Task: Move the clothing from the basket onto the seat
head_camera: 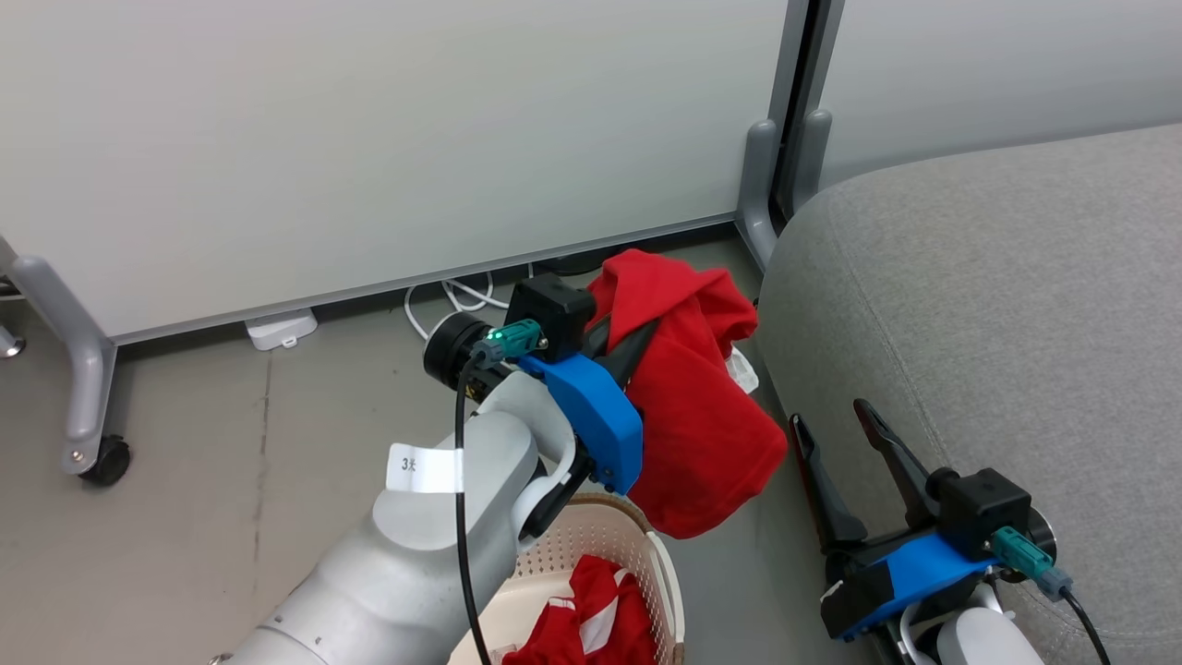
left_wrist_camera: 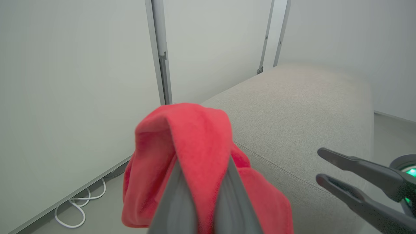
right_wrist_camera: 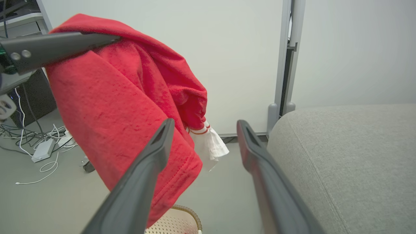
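Observation:
The bright red shirt (head_camera: 709,449) is hanging limp in deep folds (head_camera: 678,301). The shirt will end up in a crumpled heap when I lower it onto the seat.
My left gripper (head_camera: 628,337) is shut on a bright red shirt (head_camera: 702,406) and holds it in the air above the floor, between the basket and the seat. The shirt (left_wrist_camera: 195,139) drapes over both fingers, and its white cuff (right_wrist_camera: 209,144) dangles below. A second red garment with white trim (head_camera: 591,619) lies in the cream perforated basket (head_camera: 669,573) at the bottom of the head view. The grey seat (head_camera: 997,305) stands at the right. My right gripper (head_camera: 831,411) is open and empty beside the seat's front edge, just right of the hanging shirt.
White partition panels stand behind, on grey feet with casters (head_camera: 88,388), and a grey post (head_camera: 776,185) stands by the seat's corner. White cables (head_camera: 452,300) and a white adapter (head_camera: 277,328) lie on the floor along the panel's base. More cables (right_wrist_camera: 32,143) lie further left.

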Robot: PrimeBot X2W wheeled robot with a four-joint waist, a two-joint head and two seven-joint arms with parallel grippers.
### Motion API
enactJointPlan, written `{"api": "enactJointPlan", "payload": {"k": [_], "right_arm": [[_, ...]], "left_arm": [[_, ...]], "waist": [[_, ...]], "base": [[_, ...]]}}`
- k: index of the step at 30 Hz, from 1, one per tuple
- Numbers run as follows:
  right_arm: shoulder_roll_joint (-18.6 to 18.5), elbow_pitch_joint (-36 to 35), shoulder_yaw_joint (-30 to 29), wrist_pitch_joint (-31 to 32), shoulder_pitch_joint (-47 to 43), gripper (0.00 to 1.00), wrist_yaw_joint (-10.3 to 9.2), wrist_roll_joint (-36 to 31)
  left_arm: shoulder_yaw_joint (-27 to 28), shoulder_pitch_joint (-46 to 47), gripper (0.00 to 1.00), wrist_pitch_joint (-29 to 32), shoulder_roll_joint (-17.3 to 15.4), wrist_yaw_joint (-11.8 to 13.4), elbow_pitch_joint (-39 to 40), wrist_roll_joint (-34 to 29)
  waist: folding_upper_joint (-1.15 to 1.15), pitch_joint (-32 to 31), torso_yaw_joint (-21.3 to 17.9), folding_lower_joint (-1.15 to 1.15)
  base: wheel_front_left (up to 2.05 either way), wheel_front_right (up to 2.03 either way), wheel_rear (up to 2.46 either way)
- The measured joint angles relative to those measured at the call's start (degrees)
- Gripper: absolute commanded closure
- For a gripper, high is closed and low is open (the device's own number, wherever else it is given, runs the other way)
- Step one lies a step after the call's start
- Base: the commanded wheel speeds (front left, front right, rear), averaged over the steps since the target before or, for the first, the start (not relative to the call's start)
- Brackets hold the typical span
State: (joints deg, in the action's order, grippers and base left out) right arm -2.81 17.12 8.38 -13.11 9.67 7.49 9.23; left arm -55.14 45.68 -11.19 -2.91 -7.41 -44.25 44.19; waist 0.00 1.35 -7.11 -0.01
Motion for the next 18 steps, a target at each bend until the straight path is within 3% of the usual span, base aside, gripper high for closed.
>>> {"api": "enactJointPlan", "payload": {"k": [18], "right_arm": [[0.0,-1.7,1.9,2.4,-0.3,0.0,0.0,-0.7]], "left_arm": [[-3.6,1.8,1.0,-1.4,0.0,0.0,-1.0,4.4]], "waist": [[0.0,-0.1,-0.9,0.0]], "base": [[0.0,0.0,0.0]]}}
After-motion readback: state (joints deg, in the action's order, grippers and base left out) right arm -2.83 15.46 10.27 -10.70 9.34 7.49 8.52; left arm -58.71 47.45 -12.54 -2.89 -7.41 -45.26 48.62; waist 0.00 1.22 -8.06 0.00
